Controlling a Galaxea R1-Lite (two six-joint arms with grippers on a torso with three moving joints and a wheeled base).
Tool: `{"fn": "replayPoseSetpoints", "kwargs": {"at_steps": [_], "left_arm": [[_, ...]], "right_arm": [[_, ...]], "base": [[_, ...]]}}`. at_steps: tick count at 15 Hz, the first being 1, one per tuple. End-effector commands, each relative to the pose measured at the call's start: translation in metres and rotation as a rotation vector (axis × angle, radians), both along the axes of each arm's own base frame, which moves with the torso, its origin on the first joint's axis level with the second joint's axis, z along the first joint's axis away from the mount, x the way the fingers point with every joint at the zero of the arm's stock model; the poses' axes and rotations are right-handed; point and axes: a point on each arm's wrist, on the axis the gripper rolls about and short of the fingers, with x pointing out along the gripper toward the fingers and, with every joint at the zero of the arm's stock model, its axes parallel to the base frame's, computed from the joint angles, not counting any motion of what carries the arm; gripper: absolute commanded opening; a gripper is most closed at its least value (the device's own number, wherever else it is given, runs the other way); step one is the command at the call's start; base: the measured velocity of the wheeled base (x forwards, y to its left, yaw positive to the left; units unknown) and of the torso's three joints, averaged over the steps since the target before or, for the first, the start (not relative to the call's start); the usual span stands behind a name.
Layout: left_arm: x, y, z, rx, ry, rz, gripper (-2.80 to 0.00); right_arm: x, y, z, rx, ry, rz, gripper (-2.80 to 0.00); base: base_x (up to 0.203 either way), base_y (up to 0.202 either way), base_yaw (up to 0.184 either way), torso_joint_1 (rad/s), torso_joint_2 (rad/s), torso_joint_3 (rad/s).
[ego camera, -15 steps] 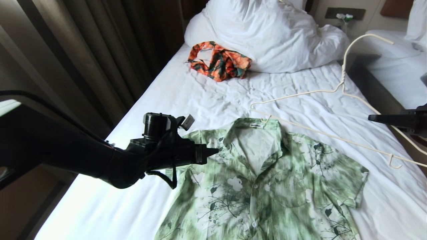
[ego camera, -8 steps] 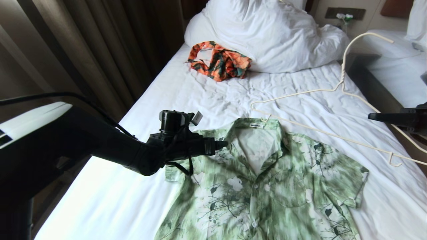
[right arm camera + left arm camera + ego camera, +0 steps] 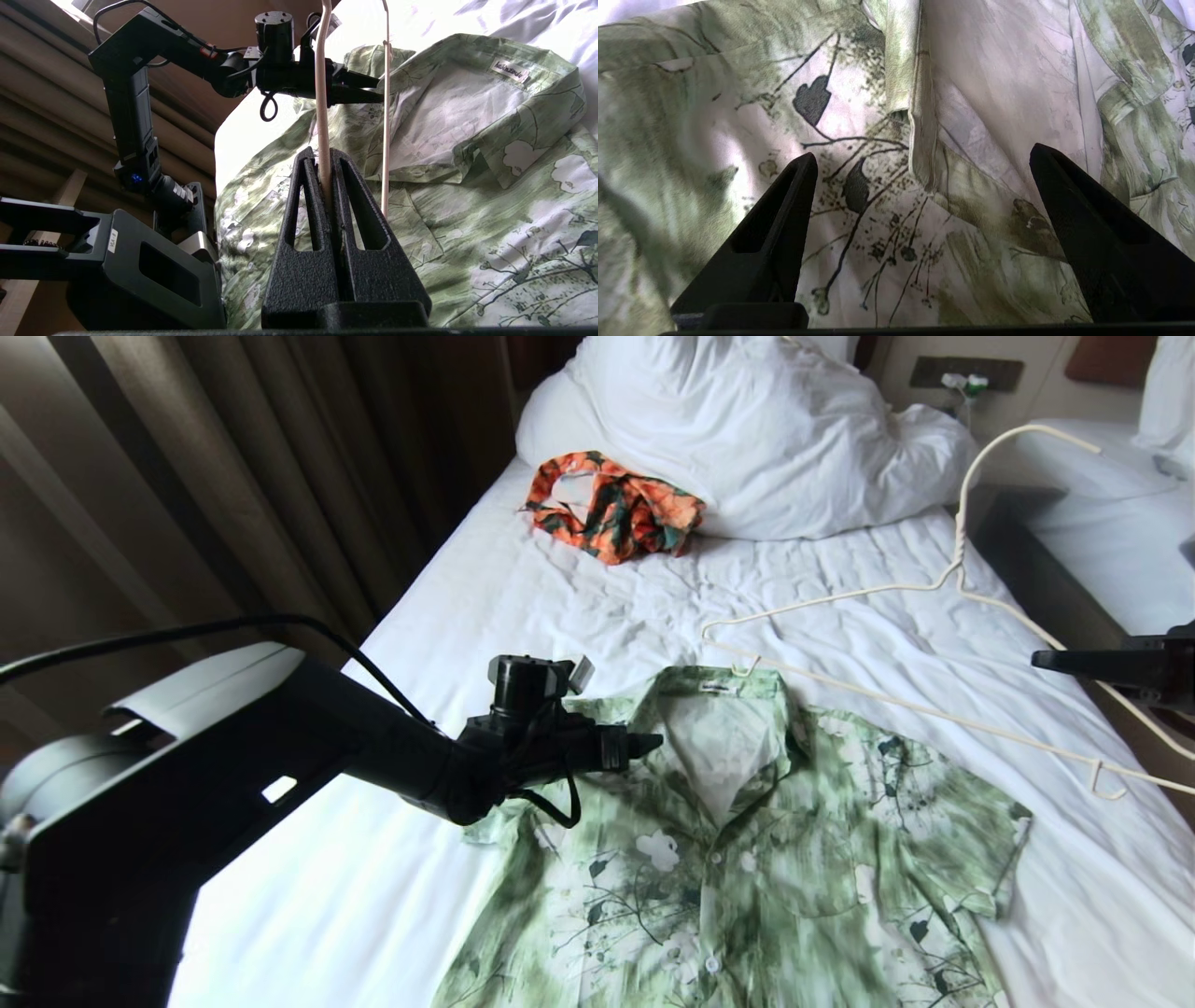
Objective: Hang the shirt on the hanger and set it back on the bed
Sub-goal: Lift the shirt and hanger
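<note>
The collar's folded edge (image 3: 920, 106) points straight into the left gripper's open fingers, which should go on moving forward until its lower end (image 3: 922, 171) is inside them and then close.
The light green floral shirt (image 3: 747, 859) lies flat and face up on the bed (image 3: 579, 607), collar toward the pillow. My left gripper (image 3: 653, 744) hovers low over the shirt's shoulder beside the collar. Its jaws are open and empty in the left wrist view (image 3: 923, 151), with printed fabric (image 3: 714, 116) and the collar edge below them. My right gripper (image 3: 1041, 663) reaches in from the right edge, shut on a wire of the cream hanger (image 3: 959, 546). The right wrist view shows the hanger (image 3: 321, 93) pinched between the fingertips (image 3: 320, 154), held over the shirt (image 3: 490, 186).
An orange-and-dark-green floral garment (image 3: 611, 504) is bunched near the white duvet and pillow (image 3: 747, 439) at the head of the bed. Brown curtains (image 3: 233, 476) hang along the left side. A second white bed (image 3: 1111, 541) stands to the right across a dark gap.
My left arm has reached further across the shirt's shoulder, bringing its gripper up beside the collar. The right gripper and the hanger have stayed where they were.
</note>
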Motion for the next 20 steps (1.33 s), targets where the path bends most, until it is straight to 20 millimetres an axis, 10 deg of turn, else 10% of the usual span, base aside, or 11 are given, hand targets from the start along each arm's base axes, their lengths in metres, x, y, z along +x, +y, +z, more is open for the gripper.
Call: {"fn": "replayPoseSetpoints", "kwargs": {"at_steps": [1, 8, 9, 20], "left_arm": [[0.003, -0.008, -0.005, -0.004, -0.002, -0.007, 0.00], [0.014, -0.033, -0.014, 0.009, -0.042, 0.031, 0.00], [0.015, -0.034, -0.013, 0.007, -0.046, 0.032, -2.80], [0.000, -0.033, 0.017, -0.030, -0.058, 0.078, -2.80]], "right_arm": [[0.001, -0.001, 0.000, 0.005, -0.003, 0.006, -2.80], [0.002, -0.004, 0.000, 0.003, -0.006, -0.003, -2.80], [0.002, -0.004, 0.000, 0.003, -0.006, -0.003, -2.80], [0.006, -0.004, -0.007, 0.013, 0.020, 0.001, -2.80]], "base": [[0.000, 0.000, 0.000, 0.000, 0.00, 0.000], [0.000, 0.000, 0.000, 0.000, 0.00, 0.000], [0.000, 0.000, 0.000, 0.000, 0.00, 0.000], [0.000, 0.000, 0.000, 0.000, 0.00, 0.000]]}}
